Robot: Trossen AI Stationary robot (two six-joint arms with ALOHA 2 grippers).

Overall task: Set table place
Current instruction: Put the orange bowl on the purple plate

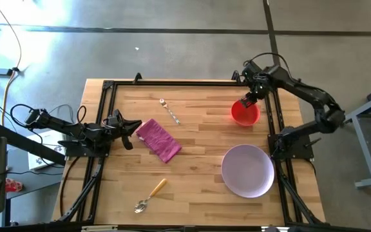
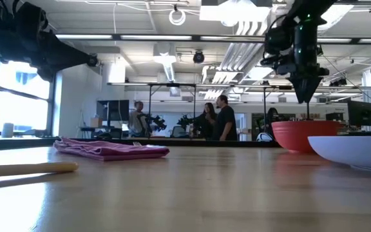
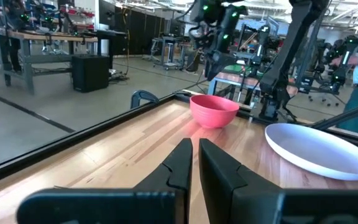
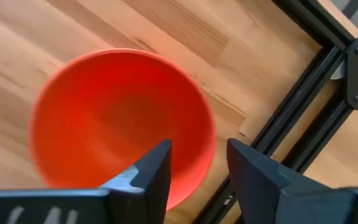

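Observation:
The red bowl's inside [image 1: 244, 115] is under my right gripper, which is too far over it. Next, I move the gripper back toward the black frame and lower it astride the bowl's rim [image 4: 212, 132].
The red bowl [image 1: 245, 113] stands on its base near the table's far right corner. My right gripper [image 4: 197, 149] hovers open just above it, pointing down, one finger over the bowl's inside and one beyond its rim [image 4: 207, 143]; in the low view my right gripper [image 2: 304, 96] is clear of the bowl [image 2: 308, 135]. The lilac plate [image 1: 248, 170] lies near the right edge. The magenta napkin [image 1: 160, 139] lies folded left of centre, with my left gripper [image 1: 131, 130] shut and raised just left of it. The fork [image 1: 170, 111] and the spoon [image 1: 150, 195] lie flat.
The black frame [image 4: 303, 112] runs close beside the bowl along the table's right edge [image 1: 277, 122]. Bare wood lies between the napkin and the plate [image 1: 201, 151]. People stand in the room beyond the far edge [image 2: 214, 119].

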